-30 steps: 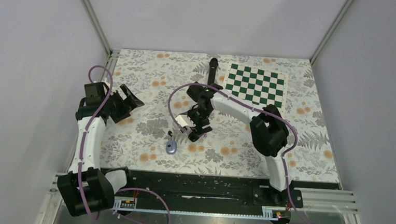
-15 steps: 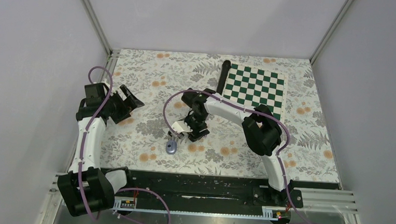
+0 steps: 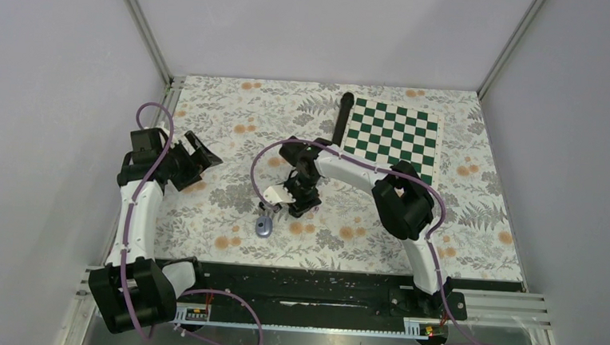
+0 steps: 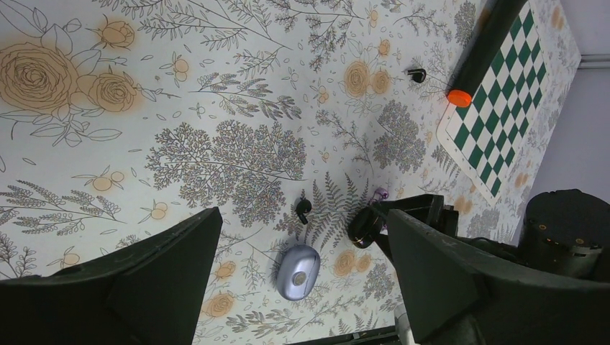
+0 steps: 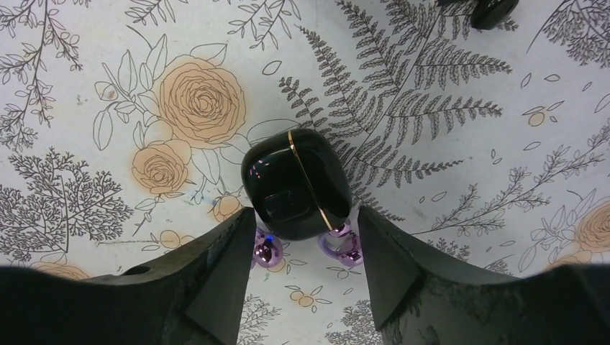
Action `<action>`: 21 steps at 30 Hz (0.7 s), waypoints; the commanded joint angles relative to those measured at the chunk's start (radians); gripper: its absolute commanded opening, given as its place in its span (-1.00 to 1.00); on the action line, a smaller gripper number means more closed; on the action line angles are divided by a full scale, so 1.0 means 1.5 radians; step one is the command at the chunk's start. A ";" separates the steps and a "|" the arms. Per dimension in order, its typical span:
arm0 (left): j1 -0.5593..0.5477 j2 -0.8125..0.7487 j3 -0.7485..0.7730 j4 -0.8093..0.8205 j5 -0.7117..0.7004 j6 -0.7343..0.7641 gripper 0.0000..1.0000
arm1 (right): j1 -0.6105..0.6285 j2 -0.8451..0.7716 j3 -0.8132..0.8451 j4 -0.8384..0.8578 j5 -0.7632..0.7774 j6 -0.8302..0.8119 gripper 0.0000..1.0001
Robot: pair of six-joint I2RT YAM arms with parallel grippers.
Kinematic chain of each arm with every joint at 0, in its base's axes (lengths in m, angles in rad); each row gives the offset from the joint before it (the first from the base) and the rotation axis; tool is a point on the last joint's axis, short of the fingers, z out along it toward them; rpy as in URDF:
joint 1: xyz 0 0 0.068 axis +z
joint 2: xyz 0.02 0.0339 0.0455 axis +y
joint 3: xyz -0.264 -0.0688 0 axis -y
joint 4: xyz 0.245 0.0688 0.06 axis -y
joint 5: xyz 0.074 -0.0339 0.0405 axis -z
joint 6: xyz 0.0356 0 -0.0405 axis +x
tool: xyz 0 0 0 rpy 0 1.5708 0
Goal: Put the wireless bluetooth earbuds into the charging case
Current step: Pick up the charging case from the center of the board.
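Observation:
The gold seam (image 5: 307, 175) on the black charging case is closed, so the robot's right gripper should raise the case (image 5: 277, 192) to the left gripper before the earbuds go in.
A closed black charging case (image 5: 295, 183) with a gold seam lies on the floral mat. Two lilac-purple earbuds (image 5: 267, 251) (image 5: 338, 248) lie on the mat against its near end. My right gripper (image 5: 306, 215) is open, its fingers straddling that end of the case and the two buds; it shows in the top view (image 3: 292, 197) at mid-table. A closed lilac case (image 4: 297, 272) (image 3: 263, 227) lies nearer the front, with a black earbud (image 4: 303, 209) beside it. My left gripper (image 4: 302, 215) (image 3: 199, 152) is open and empty, above the mat at the left.
A long black microphone (image 3: 343, 115) with an orange end (image 4: 458, 96) lies along the left edge of a green-and-white chessboard (image 3: 392, 130) at the back. Another black earbud (image 4: 415, 73) lies near it. A dark object (image 5: 493, 11) sits at the right wrist view's top edge.
My right gripper has moved a little to the left and toward the front, over the black case. The microphone lies further right than a second ago. The left arm has not moved.

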 commanded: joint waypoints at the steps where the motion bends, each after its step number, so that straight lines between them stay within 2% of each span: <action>1: 0.004 0.006 0.004 0.023 0.018 -0.008 0.74 | 0.005 0.006 -0.010 -0.002 0.009 0.010 0.23; 10: 0.004 0.012 0.003 0.023 0.022 -0.008 0.73 | 0.012 -0.002 -0.038 0.016 0.009 0.012 0.28; 13: 0.004 0.016 0.002 0.025 0.025 -0.009 0.72 | 0.012 0.000 -0.033 0.019 0.010 0.027 0.14; 17: 0.004 0.027 0.006 0.026 0.031 -0.013 0.70 | 0.012 -0.005 -0.020 0.021 0.005 0.074 -0.17; 21: 0.004 0.046 0.020 0.029 0.036 -0.013 0.65 | 0.012 -0.058 -0.038 0.066 0.004 0.158 -0.30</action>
